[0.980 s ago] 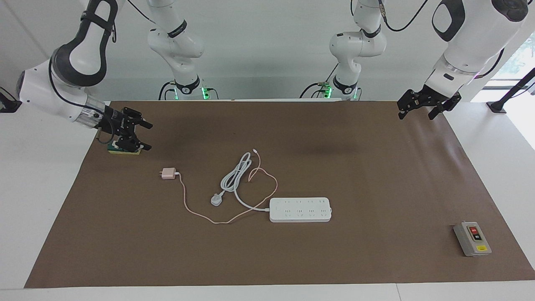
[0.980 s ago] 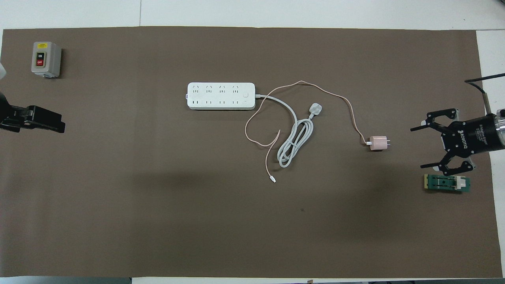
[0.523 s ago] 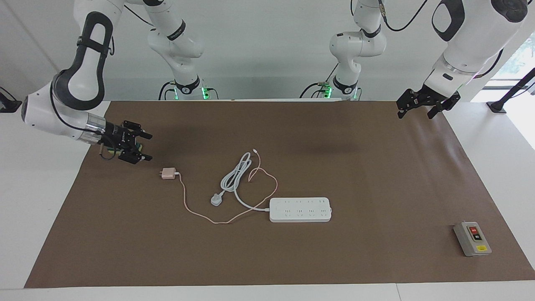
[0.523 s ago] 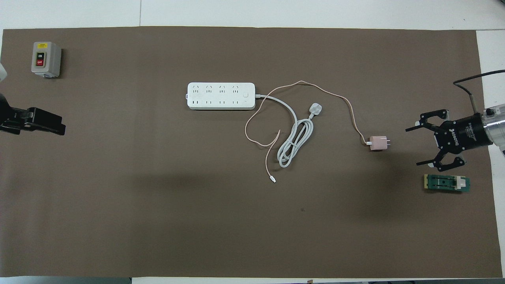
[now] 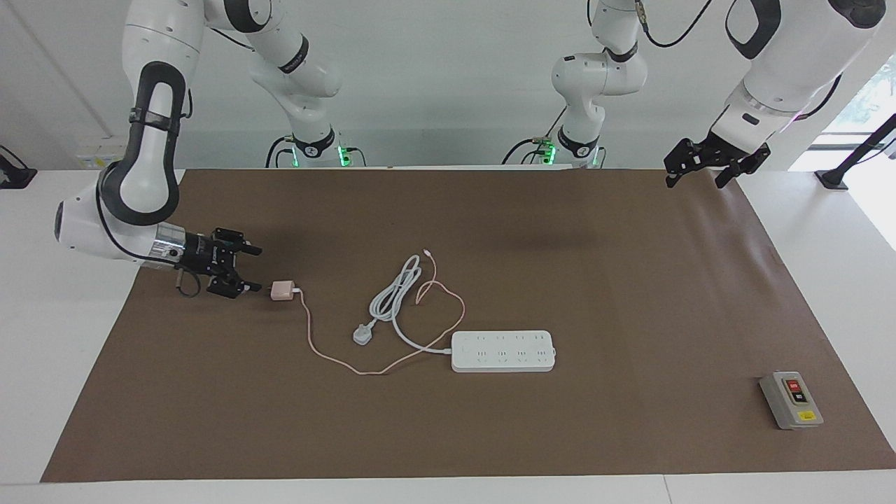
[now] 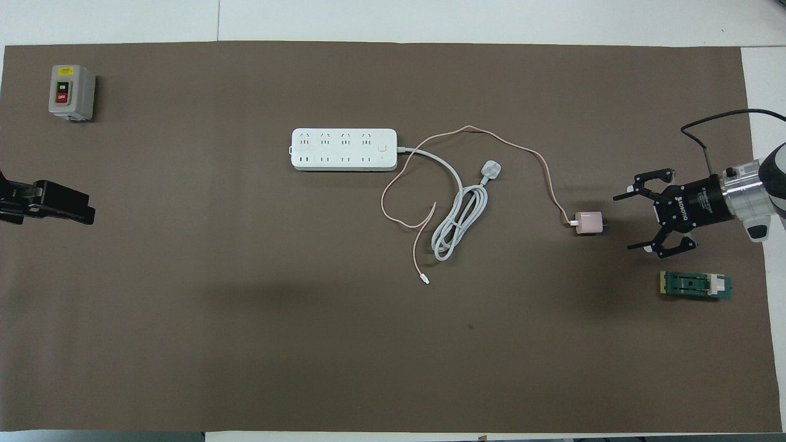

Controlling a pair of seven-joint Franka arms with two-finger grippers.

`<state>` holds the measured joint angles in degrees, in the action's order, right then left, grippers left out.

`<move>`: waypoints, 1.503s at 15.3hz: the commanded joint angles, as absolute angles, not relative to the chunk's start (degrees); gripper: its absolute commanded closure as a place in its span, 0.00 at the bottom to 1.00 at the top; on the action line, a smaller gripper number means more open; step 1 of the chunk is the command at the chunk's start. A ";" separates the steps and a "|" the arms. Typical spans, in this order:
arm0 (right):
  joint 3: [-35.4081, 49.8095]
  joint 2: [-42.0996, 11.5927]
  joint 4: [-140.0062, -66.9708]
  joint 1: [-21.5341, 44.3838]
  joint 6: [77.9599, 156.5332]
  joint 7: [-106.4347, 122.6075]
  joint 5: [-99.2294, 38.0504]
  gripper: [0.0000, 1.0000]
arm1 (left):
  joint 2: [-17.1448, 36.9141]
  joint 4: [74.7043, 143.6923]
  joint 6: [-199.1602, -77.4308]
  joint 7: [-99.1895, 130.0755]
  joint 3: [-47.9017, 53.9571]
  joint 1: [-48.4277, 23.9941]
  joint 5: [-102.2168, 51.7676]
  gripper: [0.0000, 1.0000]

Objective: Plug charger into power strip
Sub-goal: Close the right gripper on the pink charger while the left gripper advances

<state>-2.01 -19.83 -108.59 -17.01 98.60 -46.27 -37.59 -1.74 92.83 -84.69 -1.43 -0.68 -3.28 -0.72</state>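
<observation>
The thin pink cable lies in a loose loop (image 6: 471,127), so I expect the cable's far end (image 6: 424,279) to stay put when I carry the charger to the power strip.
The pale-pink charger (image 5: 283,290) lies on the brown mat toward the right arm's end, its thin pink cable (image 5: 329,357) looping toward the power strip. It also shows in the overhead view (image 6: 589,223), prongs pointing at my right gripper. The white power strip (image 5: 502,351) lies flat mid-table, farther from the robots, and shows in the overhead view (image 6: 344,149). My right gripper (image 5: 253,269) is open, low over the mat, just beside the charger and apart from it; overhead (image 6: 623,222) shows the same. My left gripper (image 5: 702,172) is open and empty, raised over the mat's edge at the left arm's end.
The strip's thick white cord coils beside it and ends in a white three-pin plug (image 5: 362,335). A small green block (image 6: 695,285) lies near the right gripper, nearer the robots. A grey box with red and black buttons (image 5: 791,399) stands at the left arm's end.
My right gripper has moved from beside the green block down and toward the charger, staying open. My left gripper has shifted slightly. Charger and strip have not moved.
</observation>
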 commanded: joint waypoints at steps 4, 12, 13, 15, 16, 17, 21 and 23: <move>-2.02 -21.09 -111.53 -16.70 103.79 -46.40 -41.66 0.00 | -3.78 95.45 -84.55 13.42 -0.18 -3.60 0.26 0.00; -1.67 -20.22 -116.18 -16.26 109.32 -46.93 -42.45 0.00 | -6.15 100.46 -86.13 32.42 -0.09 -5.63 0.09 0.00; -1.58 -20.21 -116.54 -15.74 110.03 -46.93 -42.45 0.00 | -6.15 100.46 -86.39 32.61 0.09 -5.54 0.00 0.00; -1.67 -20.21 -116.63 -14.59 110.30 -46.93 -43.85 0.00 | -6.15 100.55 -87.18 32.61 0.09 -5.54 -0.26 0.00; -1.67 -20.21 -116.72 -14.59 110.65 -46.93 -44.03 0.00 | -6.24 100.89 -87.80 32.61 0.09 -5.54 -0.44 0.00; -1.67 -20.21 -116.98 -14.50 110.92 -46.93 -44.12 0.00 | -6.33 101.16 -88.32 32.61 0.09 -5.54 -0.79 0.00; -1.67 -20.13 -117.16 -14.50 111.00 -46.58 -44.12 0.01 | -6.50 101.16 -88.59 32.00 -0.09 -5.18 -3.60 0.00; -1.67 -20.13 -117.25 -14.50 111.09 -46.49 -44.12 0.01 | -6.33 100.72 -87.81 31.99 -0.18 -5.01 -3.34 0.00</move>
<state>-1.87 -21.57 -115.47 -14.34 109.69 -46.67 -42.78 -4.50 98.83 -87.05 31.68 0.16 -4.96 -2.91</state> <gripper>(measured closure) 0.009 0.000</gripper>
